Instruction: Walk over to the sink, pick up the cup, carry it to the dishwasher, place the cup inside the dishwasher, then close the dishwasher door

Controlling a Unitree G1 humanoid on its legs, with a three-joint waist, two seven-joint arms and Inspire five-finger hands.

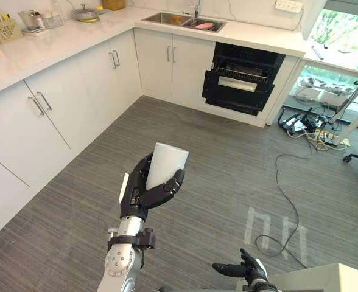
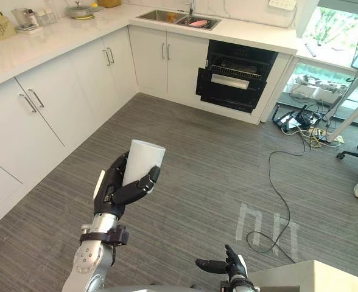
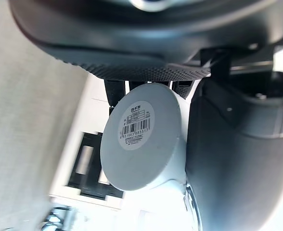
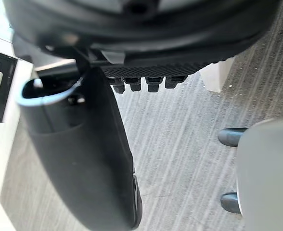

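My gripper will slide the dishwasher door straight inward when it pushes the door closed, because the door is pulled out in front of the cabinet and the rack is showing behind it.
My left hand holds a white cup upright over the grey floor, with its fingers and thumb curled round the cup's lower half. In the left wrist view the cup's labelled base sits between the thumb and the palm. The black dishwasher stands far ahead under the counter, its door hanging partly open and a rack visible inside. The sink lies in the counter just left of it. My right hand hangs low on my right, open and holding nothing.
White cabinets run along the left under a counter with a pot and a utensil holder. Cables trail over the floor at the right beside a table leg. A white block sits by my right hand.
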